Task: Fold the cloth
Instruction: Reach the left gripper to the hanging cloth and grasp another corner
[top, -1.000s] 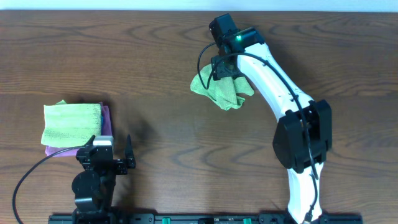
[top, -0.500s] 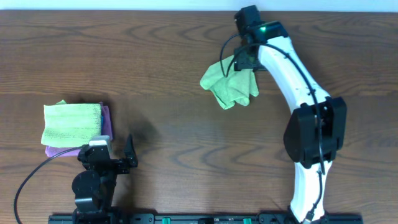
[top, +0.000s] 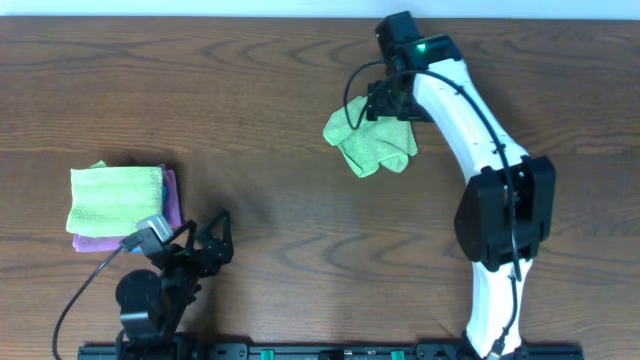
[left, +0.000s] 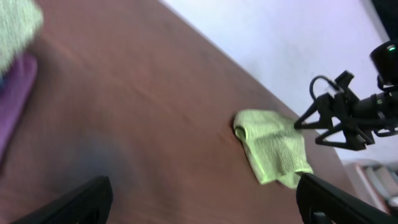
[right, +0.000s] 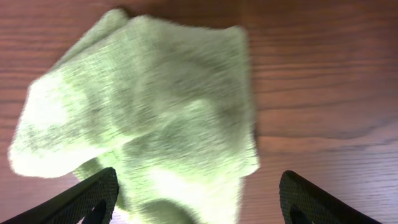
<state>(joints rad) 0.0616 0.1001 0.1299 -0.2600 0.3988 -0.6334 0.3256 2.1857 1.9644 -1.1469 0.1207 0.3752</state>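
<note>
The light-green cloth lies crumpled (top: 379, 144) below my right gripper. Next, my right gripper moves away while my left gripper pulls the cloth's nearer side (top: 344, 140) open, before I fold the cloth.
A crumpled light-green cloth (top: 370, 145) lies on the wooden table at the back, right of centre. My right gripper (top: 385, 100) hovers over its far edge, open; in the right wrist view the cloth (right: 143, 112) spreads below and between the wide-apart fingers (right: 199, 199), and nothing is pinched. My left gripper (top: 205, 245) is open and empty near the front left, pointing toward the cloth, which shows in the left wrist view (left: 273, 146) far beyond the fingers (left: 205, 199).
A folded green cloth (top: 115, 195) sits on a purple cloth (top: 172, 205) at the left, just behind the left arm. The purple edge (left: 12, 99) shows in the left wrist view. The table's far edge meets a white wall (left: 298, 37).
The right gripper carried the cloth to the right, and it now sits open over the cloth. The left gripper has swung round to the right.
</note>
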